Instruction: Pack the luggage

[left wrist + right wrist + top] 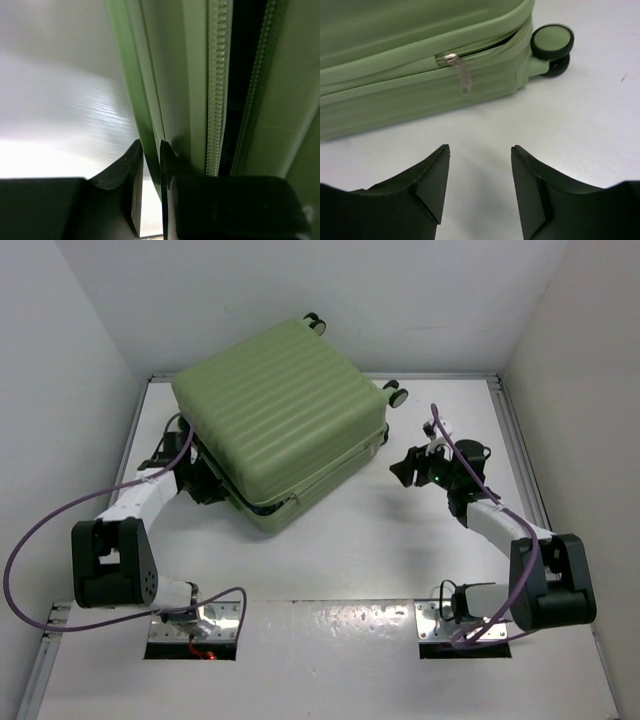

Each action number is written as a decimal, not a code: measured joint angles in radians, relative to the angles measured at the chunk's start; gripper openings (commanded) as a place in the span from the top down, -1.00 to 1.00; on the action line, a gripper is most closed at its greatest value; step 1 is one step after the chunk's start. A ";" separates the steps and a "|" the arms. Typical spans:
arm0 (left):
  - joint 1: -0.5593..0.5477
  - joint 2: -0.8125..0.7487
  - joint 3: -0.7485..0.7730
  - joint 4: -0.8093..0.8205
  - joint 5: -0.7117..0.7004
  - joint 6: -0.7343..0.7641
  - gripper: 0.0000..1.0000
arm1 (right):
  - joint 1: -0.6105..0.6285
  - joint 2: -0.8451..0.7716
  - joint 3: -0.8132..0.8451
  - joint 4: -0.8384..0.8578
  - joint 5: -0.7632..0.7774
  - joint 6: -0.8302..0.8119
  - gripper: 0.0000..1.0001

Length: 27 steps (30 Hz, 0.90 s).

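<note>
My right gripper should take the silver zipper pull (463, 79) and pull it toward the wheel, because the zipper gapes (492, 45) beside the wheel, far from my left gripper.
The light-green ribbed luggage (280, 410) lies on the white table (360, 550), its upper half tilted up on the left side. A dark gap shows between the halves in the left wrist view (170, 75), beside the zipper teeth (217, 85). My left gripper (205, 475) is tucked under that raised left edge, its jaws nearly closed on the shell's thin green rim (150, 150). My right gripper (405, 468) is open and empty, low over the table right of the luggage (395, 60). It (480, 150) faces the silver zipper pull (462, 75) and a wheel (551, 42).
Two wheels (397, 393) (314, 320) stick out at the luggage's far right corner. White walls close in the table on the left, back and right. Purple cables (40, 530) loop off both arms. Metal mounting plates (200, 620) lie at the near edge.
</note>
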 measured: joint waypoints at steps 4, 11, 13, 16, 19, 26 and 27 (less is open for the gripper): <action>0.070 0.037 0.049 -0.044 -0.007 0.096 1.00 | -0.001 0.027 0.000 0.037 -0.008 -0.034 -0.44; 0.177 0.078 0.099 -0.082 -0.007 0.244 1.00 | 0.045 0.124 0.017 0.126 -0.063 -0.032 -0.63; 0.180 0.083 0.104 -0.087 -0.002 0.261 1.00 | 0.063 0.161 0.032 0.144 -0.100 -0.016 -0.63; 0.180 0.092 0.113 -0.094 0.004 0.275 1.00 | 0.099 0.211 0.048 0.182 -0.143 0.013 -0.63; 0.180 0.097 0.117 -0.099 0.009 0.283 1.00 | 0.143 0.262 0.063 0.224 -0.167 0.054 -0.57; 0.181 0.100 0.119 -0.100 0.013 0.286 1.00 | 0.211 0.372 0.116 0.303 -0.167 0.128 -0.41; 0.181 0.101 0.120 -0.100 0.013 0.287 1.00 | 0.213 0.383 0.119 0.305 -0.172 0.138 -0.32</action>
